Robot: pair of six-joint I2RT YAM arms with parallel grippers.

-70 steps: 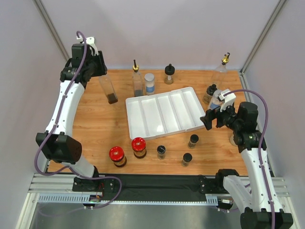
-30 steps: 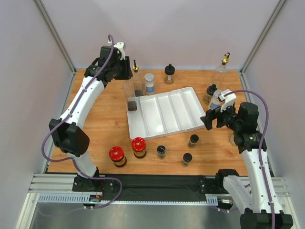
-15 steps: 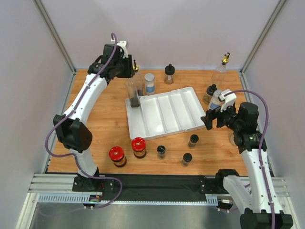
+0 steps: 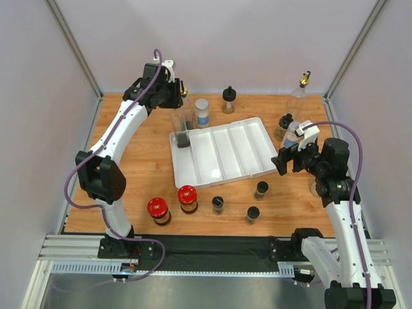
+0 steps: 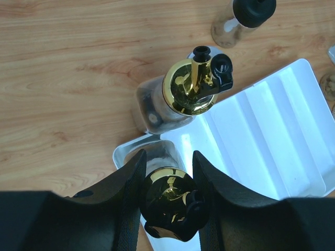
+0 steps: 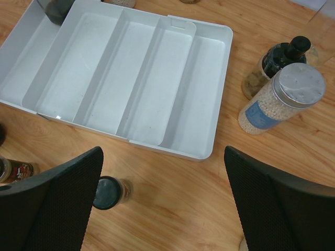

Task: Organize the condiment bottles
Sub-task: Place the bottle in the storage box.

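Next, my left gripper grabs the second gold-spouted bottle by its gold cap (image 5: pixel 184 93) and slides it aside first, because that bottle crowds the tray corner (image 5: pixel 153 137) behind the held bottle.
My left gripper (image 5: pixel 167 205) (image 4: pixel 172 102) is shut on the gold cap of a tall clear bottle (image 4: pixel 181 131), whose base stands in the far-left compartment of the white tray (image 4: pixel 222 168). A second gold-spouted bottle (image 5: pixel 191 88) stands just behind that tray corner. Near the front are two red-lidded jars (image 4: pixel 158 209) (image 4: pixel 187 196) and three small black-capped jars (image 4: pixel 218 205) (image 4: pixel 252 214) (image 4: pixel 261 189). My right gripper (image 6: pixel 162 204) (image 4: pixel 280 161) hangs open over bare wood beside the tray's right end, with nothing between its fingers.
Along the back stand a white-lidded jar (image 4: pixel 202 111), a black-capped bottle (image 4: pixel 228 100) and a gold-spouted bottle (image 4: pixel 301 90). A silver-lidded jar (image 6: pixel 285 97) and a black-capped bottle (image 6: pixel 285 57) stand right of the tray (image 6: pixel 146 78). Grey walls close in the table on three sides.
My left arm has carried the bottle from the far left of the table rightward to the tray's far-left corner. The right arm has not moved.
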